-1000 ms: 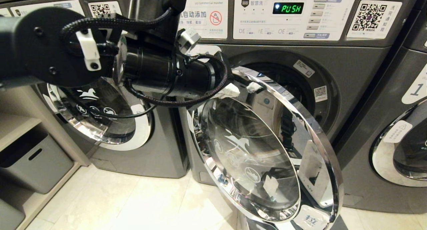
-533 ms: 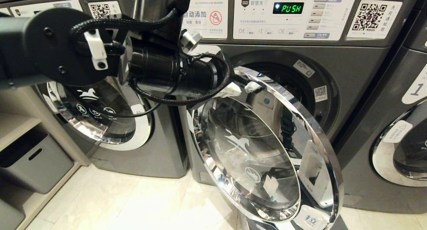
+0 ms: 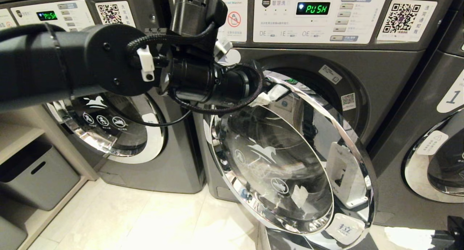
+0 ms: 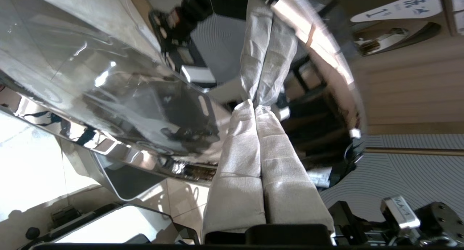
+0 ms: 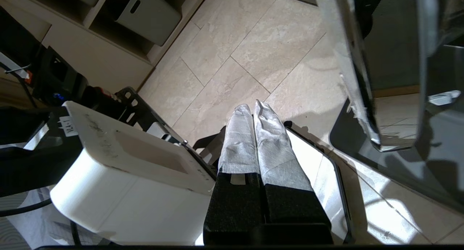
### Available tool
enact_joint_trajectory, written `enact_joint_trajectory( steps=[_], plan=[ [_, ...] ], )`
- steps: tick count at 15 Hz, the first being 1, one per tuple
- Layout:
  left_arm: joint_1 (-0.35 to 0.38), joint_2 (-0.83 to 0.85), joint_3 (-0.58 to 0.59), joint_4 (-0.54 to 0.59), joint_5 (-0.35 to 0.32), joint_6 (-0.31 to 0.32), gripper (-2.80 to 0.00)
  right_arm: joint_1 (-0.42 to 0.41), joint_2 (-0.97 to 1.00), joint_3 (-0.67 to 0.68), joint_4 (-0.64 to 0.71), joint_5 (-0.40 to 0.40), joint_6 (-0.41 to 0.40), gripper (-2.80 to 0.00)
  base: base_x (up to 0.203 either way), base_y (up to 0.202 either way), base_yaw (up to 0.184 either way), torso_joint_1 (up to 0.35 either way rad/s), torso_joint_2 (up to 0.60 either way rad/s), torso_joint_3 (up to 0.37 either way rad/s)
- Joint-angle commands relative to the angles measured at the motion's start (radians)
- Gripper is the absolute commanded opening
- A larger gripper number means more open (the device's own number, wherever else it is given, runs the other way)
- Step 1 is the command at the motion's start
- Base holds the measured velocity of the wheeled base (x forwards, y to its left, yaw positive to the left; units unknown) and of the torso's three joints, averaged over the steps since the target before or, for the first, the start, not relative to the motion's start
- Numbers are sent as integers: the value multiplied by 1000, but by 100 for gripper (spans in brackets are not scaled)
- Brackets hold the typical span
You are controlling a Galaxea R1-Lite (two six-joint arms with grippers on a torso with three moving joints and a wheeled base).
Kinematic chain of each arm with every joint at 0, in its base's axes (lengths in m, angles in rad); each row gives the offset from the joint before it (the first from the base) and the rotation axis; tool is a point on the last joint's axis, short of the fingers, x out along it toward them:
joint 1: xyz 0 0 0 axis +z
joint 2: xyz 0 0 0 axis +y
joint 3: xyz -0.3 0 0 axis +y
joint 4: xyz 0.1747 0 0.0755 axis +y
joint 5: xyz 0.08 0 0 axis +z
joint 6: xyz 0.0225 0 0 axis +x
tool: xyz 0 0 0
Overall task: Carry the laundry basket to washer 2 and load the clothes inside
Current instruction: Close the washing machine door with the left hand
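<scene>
The open door's pull label (image 3: 346, 228) is a long way from the robot's left gripper at the door rim's top (image 3: 278, 80), so the robot's right gripper should push the door closed by that label.
Washer 2 (image 3: 384, 72) is the dark grey machine in the middle, beside the one labelled 1 (image 3: 451, 98); my left arm covers most of its number label. Its chrome-ringed glass door (image 3: 348, 145) stands swung open, showing the dark drum mouth (image 3: 319, 94). My left gripper (image 3: 271, 95) is shut and empty, its white-wrapped fingertips (image 4: 250, 108) against the top of the door's rim. My right gripper (image 5: 253, 107) is shut and empty, low over the floor tiles beside the door's lower edge (image 5: 362, 108). The clothes are out of view.
A third washer (image 3: 145, 159) with its door closed stands to the left. A low shelf at far left holds a grey tub with a slot handle (image 3: 38, 177); I cannot tell whether it is the laundry basket. My white base (image 5: 119, 177) sits under the right arm. Tiled floor (image 3: 145, 221) lies in front.
My left arm has pushed rightward along the door's top, and the door has swung a little toward closed. A dark part has come into the head view's bottom right corner.
</scene>
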Motion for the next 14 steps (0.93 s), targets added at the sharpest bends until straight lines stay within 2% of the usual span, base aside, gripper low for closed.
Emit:
enact_joint_trajectory(
  steps=[1, 3, 6, 8, 9, 11, 14],
  plan=[
    [-4, 37, -3, -5, -1, -4, -280, 7, 44, 6, -23, 2, -1, -280, 0, 0, 0, 0, 0, 0],
    [-13, 73, -3, -67, 7, -3, -280, 8, 86, 16, -80, -34, -3, -280, 0, 0, 0, 0, 0, 0],
    [-30, 105, -3, -149, 77, -1, -280, 8, 194, 37, -262, -147, -1, -280, 0, 0, 0, 0, 0, 0],
    [-30, 86, -3, -148, 86, -1, -280, 8, 282, 38, -367, -248, 2, -280, 0, 0, 0, 0, 0, 0],
    [-30, 66, -3, -140, 94, 0, -280, 7, 320, 35, -430, -333, 5, -280, 0, 0, 0, 0, 0, 0],
    [-31, 28, -2, -112, 137, 2, -280, 7, 339, 30, -468, -474, 6, -280, 0, 0, 0, 0, 0, 0],
    [-27, -30, -2, -32, 170, 2, -280, 7, 330, 32, -428, -538, 4, -280, 0, 0, 0, 0, 0, 0]
  ],
)
